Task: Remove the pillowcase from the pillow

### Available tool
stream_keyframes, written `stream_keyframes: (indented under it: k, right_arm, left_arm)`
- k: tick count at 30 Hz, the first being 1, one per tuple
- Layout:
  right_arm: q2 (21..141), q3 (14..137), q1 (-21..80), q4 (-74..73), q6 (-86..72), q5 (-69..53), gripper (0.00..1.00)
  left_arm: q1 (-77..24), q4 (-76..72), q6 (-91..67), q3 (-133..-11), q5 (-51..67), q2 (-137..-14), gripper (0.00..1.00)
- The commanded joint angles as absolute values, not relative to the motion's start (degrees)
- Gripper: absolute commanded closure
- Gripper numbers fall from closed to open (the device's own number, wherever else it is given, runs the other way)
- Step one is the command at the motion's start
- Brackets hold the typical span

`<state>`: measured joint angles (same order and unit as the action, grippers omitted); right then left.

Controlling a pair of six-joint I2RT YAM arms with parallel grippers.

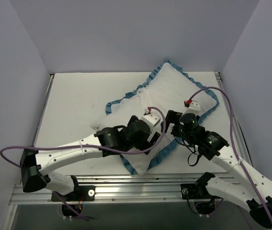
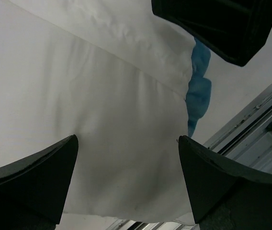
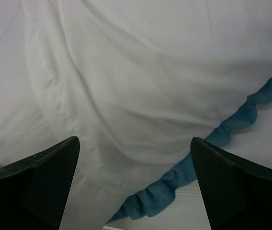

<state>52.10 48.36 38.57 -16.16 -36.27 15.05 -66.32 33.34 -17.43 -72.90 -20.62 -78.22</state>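
Observation:
My left gripper should pinch the white cloth below the hem and pull while my right gripper holds the ruffle, because the pillowcase's hem is still wrapped around the pillow.
The pillowcase lies diagonally on the table, plain white side up, with ruffled blue edging around it. The pillow fills it; a plump white corner bulges out past the edging at the left. My left gripper hovers open over the near end; in its wrist view the gripper straddles white cloth below a hemmed white layer, with blue ruffle beside it. My right gripper is open just right of it, and its wrist view shows white pillowcase and ruffle.
The white table has grey walls on three sides. An aluminium rail runs along the near edge and also shows in the left wrist view. A finger of the right gripper hangs close in front of the left wrist camera.

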Motion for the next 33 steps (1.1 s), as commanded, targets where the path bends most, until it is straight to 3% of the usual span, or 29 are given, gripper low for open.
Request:
stream_keyframes:
  k: [1,9,11,15,16,18,19,26,33]
  right_arm:
    - [49.0,45.7,37.7,-19.1,-37.4,16.7,0.04]
    - [44.7,41.2,37.1,-20.2,-38.8,15.6,0.04]
    - [44.6,40.4,37.1,-20.0,-38.8,15.1,0.04]
    - [44.6,38.9,37.1,-19.1,-38.9,13.5,0.05]
    - [44.5,38.4,37.1,-18.7,-38.7,12.5,0.05]
    - [44.6,37.2,37.1,-17.7,-37.9,10.6,0.07]
    - [44.7,36.7,37.0,-17.2,-37.3,9.4,0.07]
    - [49.8,33.8,37.5,-12.2,-33.4,-5.0,0.11]
    - [56.1,32.4,41.1,-3.0,-33.9,-4.4,0.11]
  left_arm:
    - [-71.3,37.3,-19.3,-77.2,-29.7,-82.6,0.06]
    - [-72.5,42.8,-31.0,-76.9,-33.9,-92.8,0.06]
    - [-71.1,42.6,-35.2,-74.5,-35.2,-93.3,0.02]
    - [-67.4,37.5,-38.1,-69.5,-33.2,-91.7,0.42]
    - [-66.7,36.4,-37.9,-68.8,-32.4,-91.0,0.60]
    - [-64.8,33.2,-37.1,-67.6,-30.9,-89.0,0.82]
    - [-64.2,32.8,-36.3,-67.6,-29.8,-88.3,0.97]
    - [-60.9,32.8,-33.5,-71.7,-27.8,-84.6,0.98]
    - [-60.5,33.7,-31.5,-78.2,-25.4,-84.9,0.98]
